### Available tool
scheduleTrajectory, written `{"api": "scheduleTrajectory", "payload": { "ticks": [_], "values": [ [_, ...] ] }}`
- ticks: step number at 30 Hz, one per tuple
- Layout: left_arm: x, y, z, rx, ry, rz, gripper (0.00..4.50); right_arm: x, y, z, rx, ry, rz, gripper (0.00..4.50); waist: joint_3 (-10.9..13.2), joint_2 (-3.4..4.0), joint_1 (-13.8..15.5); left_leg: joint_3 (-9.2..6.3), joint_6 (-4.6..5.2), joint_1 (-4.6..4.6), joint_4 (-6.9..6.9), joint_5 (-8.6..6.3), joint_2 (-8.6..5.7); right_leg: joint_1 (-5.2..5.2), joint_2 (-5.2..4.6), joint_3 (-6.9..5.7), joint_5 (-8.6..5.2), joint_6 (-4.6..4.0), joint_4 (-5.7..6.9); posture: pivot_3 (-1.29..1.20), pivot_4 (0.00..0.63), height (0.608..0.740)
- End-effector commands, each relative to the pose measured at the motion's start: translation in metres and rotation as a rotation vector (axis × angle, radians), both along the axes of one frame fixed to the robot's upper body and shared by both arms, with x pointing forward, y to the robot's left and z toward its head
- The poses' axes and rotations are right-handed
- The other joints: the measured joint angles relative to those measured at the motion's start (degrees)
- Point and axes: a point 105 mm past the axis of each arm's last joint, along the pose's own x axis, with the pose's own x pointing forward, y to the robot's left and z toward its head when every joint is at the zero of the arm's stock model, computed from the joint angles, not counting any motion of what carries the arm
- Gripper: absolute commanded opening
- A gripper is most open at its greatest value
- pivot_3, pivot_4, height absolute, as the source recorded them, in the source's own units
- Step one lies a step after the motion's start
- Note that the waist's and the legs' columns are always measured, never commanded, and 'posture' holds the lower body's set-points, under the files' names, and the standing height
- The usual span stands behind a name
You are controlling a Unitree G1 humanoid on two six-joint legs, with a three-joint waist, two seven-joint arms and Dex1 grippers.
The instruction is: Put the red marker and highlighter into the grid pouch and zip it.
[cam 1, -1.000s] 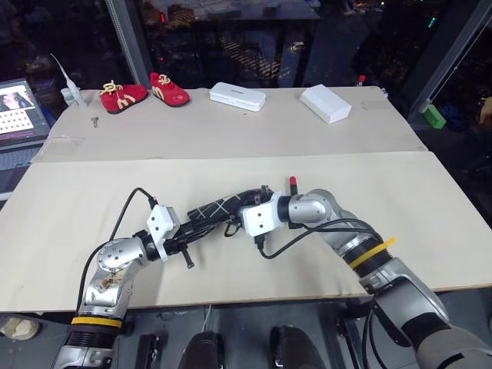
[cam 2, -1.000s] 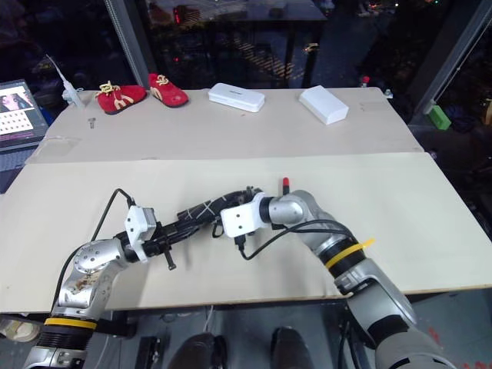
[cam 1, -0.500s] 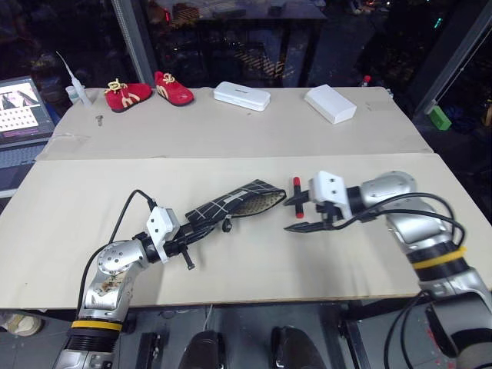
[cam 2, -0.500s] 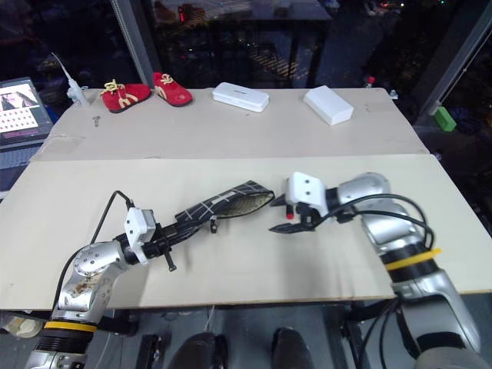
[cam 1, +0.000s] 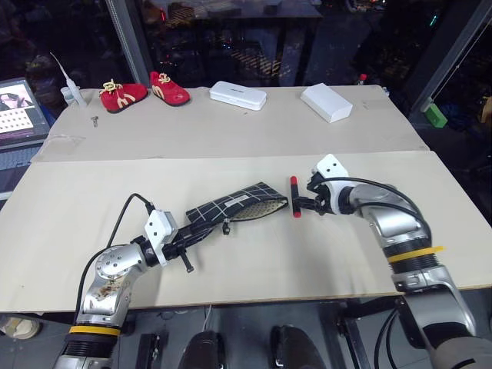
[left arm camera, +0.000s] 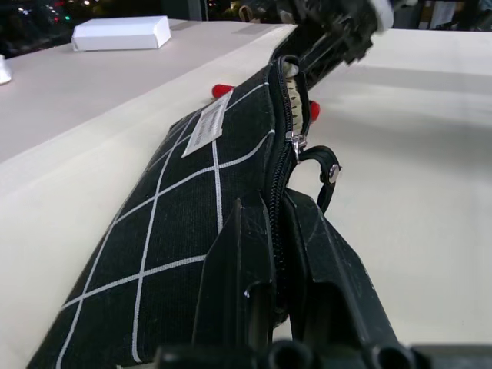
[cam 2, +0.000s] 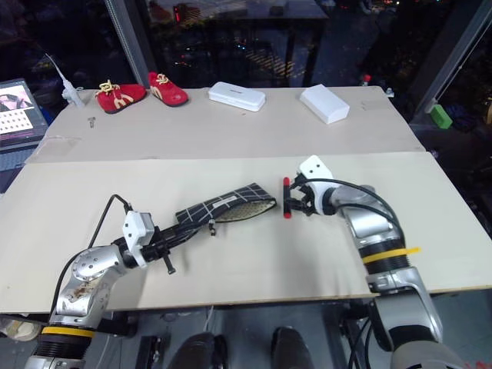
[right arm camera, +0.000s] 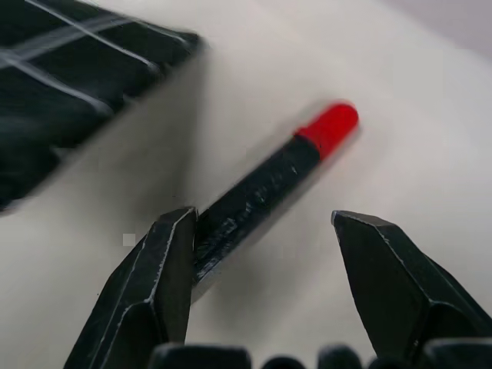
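Observation:
I expect the red marker (cam 1: 294,196) to slide in whole and stay hidden when I push it inside, because the grid pouch's opening (cam 1: 263,208) gapes over its pale lining.
The grid pouch (cam 1: 234,206) is held up at a tilt by my left gripper, black with white lines. Its far end gapes open and shows a pale lining. My left gripper (cam 1: 196,232) is shut on the pouch's near end, and the left wrist view has the zipper edge clamped in that gripper (left arm camera: 273,211). Just past the pouch's open end lies the red marker (cam 1: 294,194). My right gripper (cam 1: 302,204) is open and low over the table. In the right wrist view the right gripper (right arm camera: 263,217) straddles the near end of the marker (right arm camera: 327,127), which lies closer to one finger. The highlighter is hidden.
At the back of the table are a pair of red shoes (cam 1: 142,91) and two white cases (cam 1: 238,95) (cam 1: 326,102). A laptop (cam 1: 15,108) sits at the far left. A small green block (cam 1: 434,115) lies off the table's right side.
My right gripper has pulled out of the pouch's mouth, swung right and rolled, and now sits with its open fingers either side of the red marker. The left gripper holds as before.

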Motion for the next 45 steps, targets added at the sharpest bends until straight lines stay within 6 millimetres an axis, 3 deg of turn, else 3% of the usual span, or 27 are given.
{"api": "scheduleTrajectory", "payload": {
  "ticks": [1,8,12,15,21,26,28,31,34,36,40,45],
  "values": [
    [0.002,0.009,0.014,-0.011,-0.041,0.028,0.0,0.009,-0.003,0.012,-0.002,-0.029,-0.064,3.14,0.0,0.0,0.0,0.0,0.0,0.03,0.0,0.0,0.0,0.02,0.0,0.0,0.0,0.0,0.0,0.0,0.15,0.74],
    [0.001,0.014,0.014,-0.015,-0.041,0.055,0.0,0.012,0.003,0.002,-0.015,0.007,-0.074,3.14,0.0,0.0,0.0,-0.02,0.0,0.03,0.0,0.0,0.01,0.02,0.02,-0.01,-0.01,0.01,0.0,0.0,0.15,0.74],
    [-0.001,0.016,0.013,-0.015,-0.044,0.067,0.0,0.008,0.006,-0.017,-0.027,0.065,-0.086,3.14,0.0,0.01,-0.1,-0.01,0.01,0.04,0.0,0.0,0.01,0.04,0.02,-0.01,-0.01,0.01,0.0,0.0,0.15,0.74],
    [-0.002,0.016,0.013,-0.015,-0.044,0.07,0.0,0.007,0.003,-0.028,-0.047,0.089,-0.113,2.42,0.0,0.01,-0.3,-0.02,0.01,0.11,0.0,0.0,0.04,0.1,0.03,0.0,-0.01,0.01,0.02,0.0,0.15,0.74],
    [-0.003,0.018,0.014,-0.012,-0.05,0.074,0.0,-0.001,0.004,-0.04,-0.032,0.114,-0.103,0.52,-0.1,-0.06,-0.2,-0.05,0.0,0.39,0.0,0.0,0.03,0.36,0.01,0.01,-0.01,0.01,0.02,0.0,0.15,0.74],
    [-0.002,0.017,0.014,-0.008,-0.053,0.066,0.0,0.005,-0.002,-0.026,-0.025,0.062,-0.129,0.51,-0.1,-0.07,-0.1,-0.07,0.0,0.33,0.0,0.0,0.03,0.32,0.02,0.01,-0.01,0.01,0.01,0.0,0.15,0.74],
    [0.0,0.016,0.015,-0.009,-0.053,0.064,0.0,0.013,-0.003,0.0,0.006,-0.045,-0.12,0.51,-0.1,-0.07,0.0,-0.08,0.0,0.31,0.0,0.0,0.03,0.31,0.02,0.0,-0.01,0.01,0.01,0.0,0.15,0.74],
    [0.001,0.015,0.015,-0.01,-0.05,0.058,0.0,0.017,-0.002,0.056,0.053,-0.294,-0.046,0.51,0.0,0.0,0.0,-0.07,0.01,0.15,0.0,0.0,-0.01,0.16,-0.01,0.01,-0.01,0.01,-0.01,0.0,0.15,0.74],
    [0.001,0.015,0.013,-0.011,-0.043,0.054,0.0,-0.008,0.012,0.095,0.04,-0.493,0.17,0.51,0.0,0.07,0.0,-0.08,0.01,-0.06,0.0,0.0,-0.02,-0.05,0.0,0.01,-0.01,0.03,-0.02,0.0,0.15,0.74],
    [0.003,0.015,0.013,-0.017,-0.038,0.056,0.0,-0.037,0.023,0.09,-0.058,-0.531,0.366,0.51,0.0,0.06,0.1,-0.09,0.02,-0.28,-0.04,-0.01,-0.02,-0.28,0.03,0.01,-0.03,0.1,0.0,0.0,0.15,0.74],
    [0.005,0.014,0.013,-0.026,-0.036,0.054,0.0,-0.069,0.03,0.07,-0.198,-0.502,0.564,0.51,0.0,0.01,0.1,-0.22,0.01,-0.39,-0.04,-0.04,0.02,-0.31,0.09,-0.09,-0.09,0.19,-0.04,0.0,0.15,0.74],
    [0.006,0.008,0.012,-0.033,-0.035,0.035,0.0,-0.07,0.035,0.059,-0.372,-0.564,0.634,0.51,0.0,-0.01,-0.2,-0.02,0.02,-0.3,0.07,-0.02,-0.04,-0.3,-0.01,0.05,-0.04,0.15,-0.06,0.0,0.15,0.74]
  ]
}}
